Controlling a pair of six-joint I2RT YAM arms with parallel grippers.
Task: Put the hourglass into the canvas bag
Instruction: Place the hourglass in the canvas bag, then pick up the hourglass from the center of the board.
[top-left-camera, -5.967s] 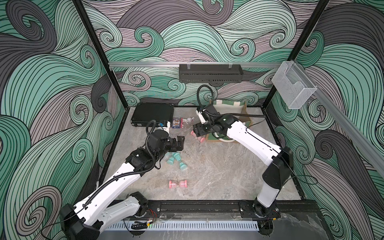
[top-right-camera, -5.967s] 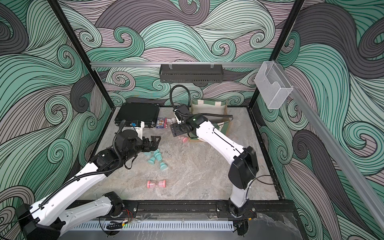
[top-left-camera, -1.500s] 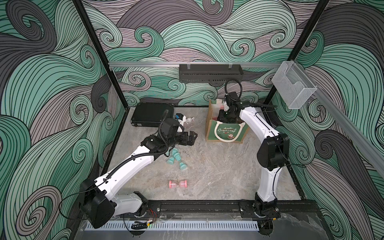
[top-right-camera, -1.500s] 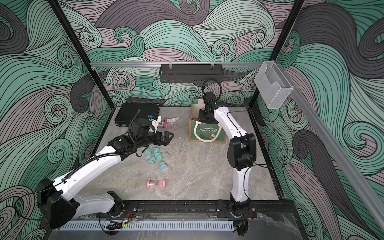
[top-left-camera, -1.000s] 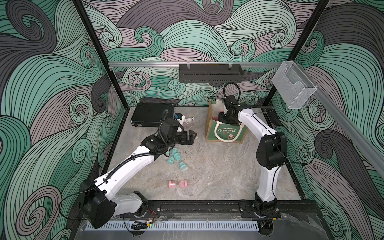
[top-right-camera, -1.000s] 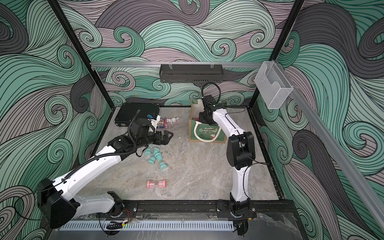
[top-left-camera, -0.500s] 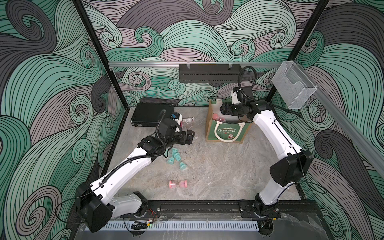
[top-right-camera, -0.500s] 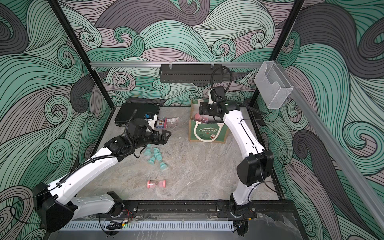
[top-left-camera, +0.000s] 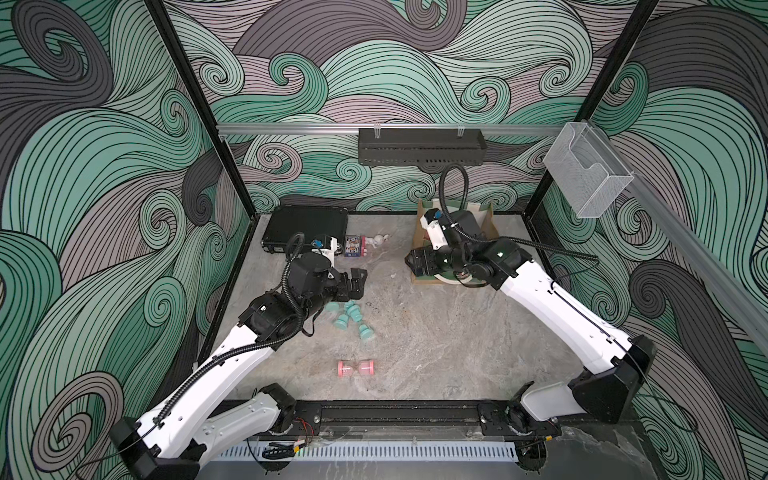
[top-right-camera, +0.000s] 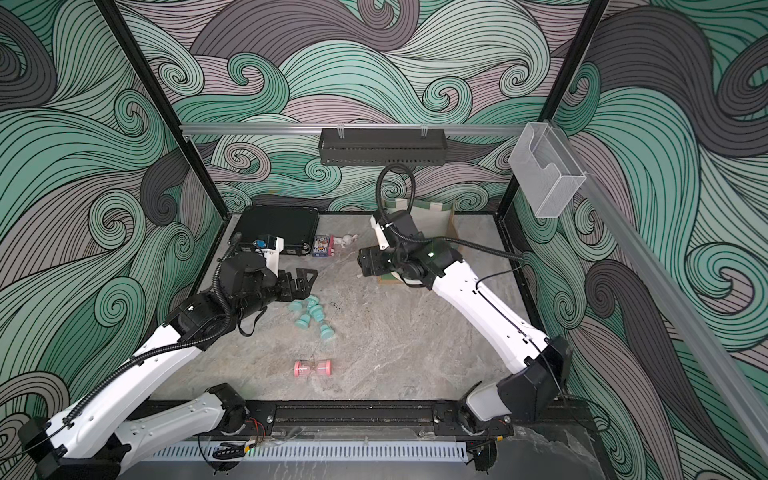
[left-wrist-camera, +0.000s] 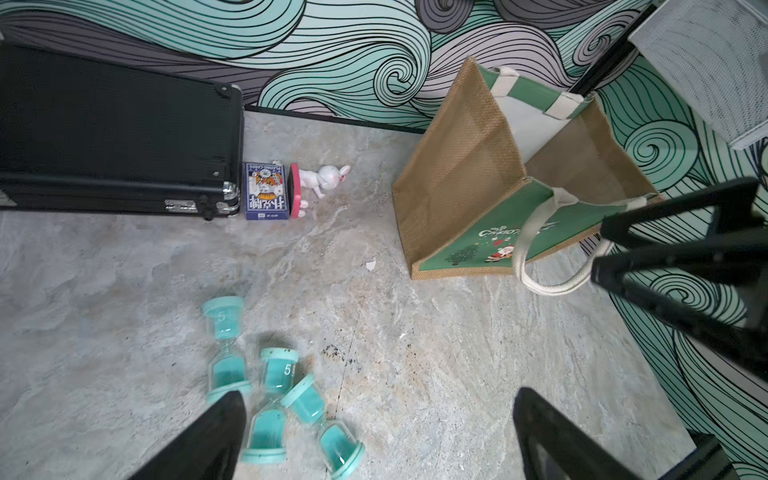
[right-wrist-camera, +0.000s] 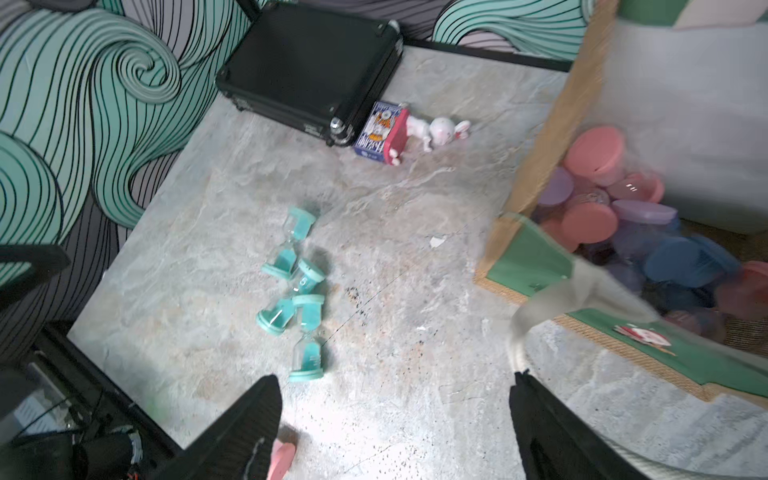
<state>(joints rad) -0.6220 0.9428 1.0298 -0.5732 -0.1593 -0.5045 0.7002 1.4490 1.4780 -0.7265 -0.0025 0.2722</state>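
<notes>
My right gripper should keep moving down toward the front teal hourglass's near end (top-left-camera: 366, 333), as it is clear of the cluster, and then close across that end.
The canvas bag (left-wrist-camera: 498, 232) stands open at the back right, its green front and white handles toward me. Inside it lie several pink, purple and blue hourglasses (right-wrist-camera: 598, 216). In both top views my right arm covers most of the bag (top-left-camera: 484, 216) (top-right-camera: 432, 216). My right gripper (top-left-camera: 415, 264) (right-wrist-camera: 395, 380) hangs open and empty just left of the bag's front corner. Three teal hourglasses (top-left-camera: 351, 316) (left-wrist-camera: 270, 403) lie in a cluster mid-table. My left gripper (top-left-camera: 355, 282) (left-wrist-camera: 380, 399) hovers open right behind them. A pink hourglass (top-left-camera: 356, 368) (top-right-camera: 312, 368) lies alone near the front.
A flat black hard case (top-left-camera: 307, 226) sits at the back left, with a blue card box (top-left-camera: 352, 246) and a white rabbit figure (top-left-camera: 378, 240) beside it. A black shelf (top-left-camera: 419, 145) and a clear holder (top-left-camera: 586, 170) hang on the walls.
My right gripper opened over the bag, left a pink hourglass inside, then swung down and left to the bag's front corner. The left arm drew back slightly.
</notes>
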